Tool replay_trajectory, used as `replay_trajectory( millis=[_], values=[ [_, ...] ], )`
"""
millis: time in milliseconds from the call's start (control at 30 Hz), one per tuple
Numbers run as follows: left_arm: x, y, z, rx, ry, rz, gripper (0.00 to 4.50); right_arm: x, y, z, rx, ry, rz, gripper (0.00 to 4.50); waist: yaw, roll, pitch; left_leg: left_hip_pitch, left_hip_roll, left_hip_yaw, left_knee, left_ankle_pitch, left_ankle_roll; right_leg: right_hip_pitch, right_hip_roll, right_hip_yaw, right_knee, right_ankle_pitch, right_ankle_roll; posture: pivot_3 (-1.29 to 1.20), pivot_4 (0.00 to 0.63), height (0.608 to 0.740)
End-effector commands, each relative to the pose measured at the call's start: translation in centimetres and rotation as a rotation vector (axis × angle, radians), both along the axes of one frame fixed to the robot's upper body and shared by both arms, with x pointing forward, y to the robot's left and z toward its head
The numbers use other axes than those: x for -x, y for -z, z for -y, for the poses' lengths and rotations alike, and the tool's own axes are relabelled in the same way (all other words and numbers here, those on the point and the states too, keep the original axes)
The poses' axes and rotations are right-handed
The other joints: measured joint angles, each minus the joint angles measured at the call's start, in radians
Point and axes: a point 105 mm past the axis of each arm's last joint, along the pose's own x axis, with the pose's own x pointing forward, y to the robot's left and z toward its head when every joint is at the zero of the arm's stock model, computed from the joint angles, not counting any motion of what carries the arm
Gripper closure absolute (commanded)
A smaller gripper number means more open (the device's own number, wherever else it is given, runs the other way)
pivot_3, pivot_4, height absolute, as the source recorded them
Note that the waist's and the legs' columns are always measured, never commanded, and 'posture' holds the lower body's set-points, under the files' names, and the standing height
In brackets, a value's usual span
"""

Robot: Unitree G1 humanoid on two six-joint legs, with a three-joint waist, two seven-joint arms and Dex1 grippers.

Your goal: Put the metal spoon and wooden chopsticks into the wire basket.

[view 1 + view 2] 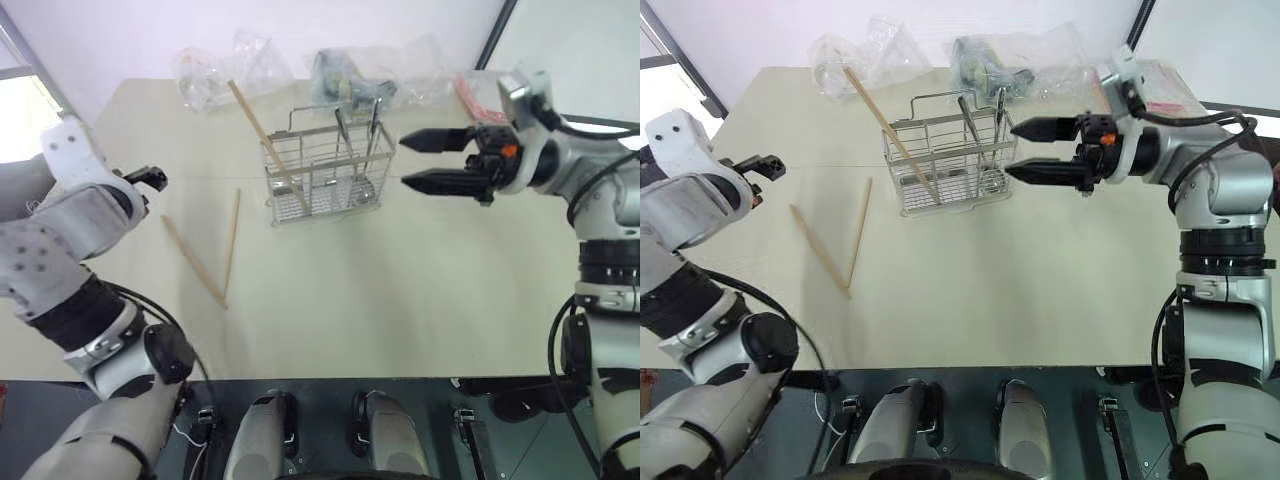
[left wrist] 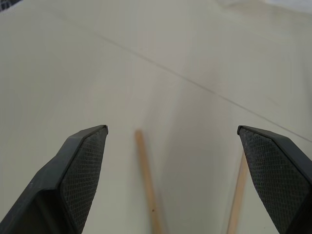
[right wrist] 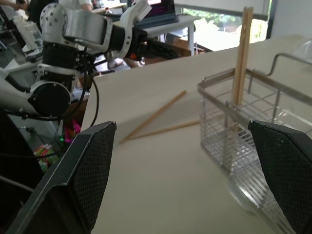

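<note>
I expect the nearer chopstick [image 1: 194, 262] to come free alone when I lift its far end, because the loose chopsticks touch only at their near tips.
The wire basket [image 1: 325, 172] stands at the middle of the table's far half. Wooden chopsticks [image 1: 262, 130] lean in its left compartment, and the metal spoon [image 1: 344, 140] stands handle up in its right part beside another slim metal handle [image 1: 373, 125]. Two more wooden chopsticks [image 1: 195, 262] lie loose in a V on the table left of the basket. My right gripper [image 1: 402, 160] hangs open just right of the basket, pointing at it, with nothing in it. My left gripper [image 2: 170, 130] is open and empty above the far ends of the loose chopsticks [image 2: 146, 180].
Clear plastic bags [image 1: 250, 62] with items lie along the far edge of the cream table [image 1: 400, 300], behind the basket. A pink-marked packet [image 1: 478, 95] sits at the far right. Bare tabletop stretches from the basket to the near edge.
</note>
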Motion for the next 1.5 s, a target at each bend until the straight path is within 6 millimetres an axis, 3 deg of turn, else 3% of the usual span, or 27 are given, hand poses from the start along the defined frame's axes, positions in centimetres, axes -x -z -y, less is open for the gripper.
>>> replay_trajectory(
  millis=[33, 167, 400, 567, 800, 900, 1133, 1333, 1500],
  values=[
    [0.4, 0.9, -1.3, -0.005, -0.09, -0.059, 0.0, 1.2, 0.0, 0.0, 0.019, -0.032, 0.024, 0.05, 0.004, 0.0, 0.0, 0.0, 0.0, 0.0, 0.0, 0.0, 0.0, 0.0, 0.0, 0.0, 0.0, 0.0, 0.0, 0.0, 0.15, 0.699],
    [-0.6, 1.8, -0.7, -0.009, -0.066, -0.125, 0.0, 1.6, 0.8, 0.3, 0.027, -0.02, 0.01, 0.05, 0.01, -0.001, 0.0, -0.001, 0.0, 0.001, 0.0, -0.001, -0.002, -0.001, 0.0, 0.0, 0.0, 0.0, 0.0, 0.0, 0.15, 0.699],
    [-3.3, 4.6, -0.3, 0.026, -0.008, -0.223, 0.0, 1.7, 0.5, 0.3, 0.007, 0.02, 0.025, 0.05, 0.009, -0.002, -0.001, -0.001, 0.0, 0.001, 0.001, -0.001, -0.003, -0.001, 0.0, 0.0, -0.001, 0.0, 0.0, 0.0, 0.15, 0.699],
    [-5.4, 5.9, -0.5, -0.014, 0.021, -0.26, 0.0, 2.2, 0.5, 0.3, 0.006, 0.025, 0.026, 0.05, 0.008, -0.002, -0.001, -0.001, 0.0, 0.001, 0.0, -0.001, -0.003, -0.001, 0.0, 0.0, 0.0, 0.0, 0.0, 0.0, 0.15, 0.699],
    [-6.9, 7.7, -1.1, -0.02, 0.035, -0.293, 0.0, 2.1, 0.1, 0.3, -0.008, 0.054, 0.039, 0.05, 0.009, -0.002, -0.001, -0.001, 0.0, 0.001, 0.0, -0.001, -0.003, -0.001, -0.001, -0.001, 0.0, 0.0, -0.001, 0.0, 0.15, 0.699],
    [-7.4, 7.8, -1.1, 0.001, 0.036, -0.279, 0.83, 2.2, 0.3, 0.4, -0.009, 0.063, 0.036, 0.0, 0.009, -0.002, -0.001, -0.001, 0.0, 0.001, 0.0, -0.002, -0.003, -0.001, -0.001, -0.001, 0.0, 0.001, -0.001, 0.0, 0.15, 0.699],
    [-7.6, 7.5, -0.8, 0.037, 0.032, -0.263, 4.43, 2.1, 0.2, 0.6, -0.009, 0.075, 0.041, 0.0, 0.024, -0.002, -0.001, -0.001, 0.0, 0.001, 0.0, -0.002, -0.003, -0.001, -0.002, -0.001, 0.0, 0.001, -0.001, 0.0, 0.15, 0.699],
    [-7.5, 6.4, -2.6, -0.007, -0.028, -0.222, 4.47, 1.8, 0.1, 0.6, -0.013, 0.085, 0.043, 0.0, 0.031, -0.002, -0.001, -0.001, 0.0, 0.001, 0.0, -0.002, -0.003, -0.001, -0.002, -0.001, -0.001, 0.001, -0.001, 0.0, 0.15, 0.699],
    [-7.2, 2.1, -7.2, -0.225, -0.151, -0.056, 4.47, 1.6, 0.1, 0.6, -0.019, 0.093, 0.04, 0.0, 0.024, -0.003, 0.0, -0.002, 0.001, 0.002, 0.0, -0.001, -0.003, -0.003, -0.001, -0.001, -0.001, 0.001, -0.001, 0.0, 0.15, 0.699]
  ],
)
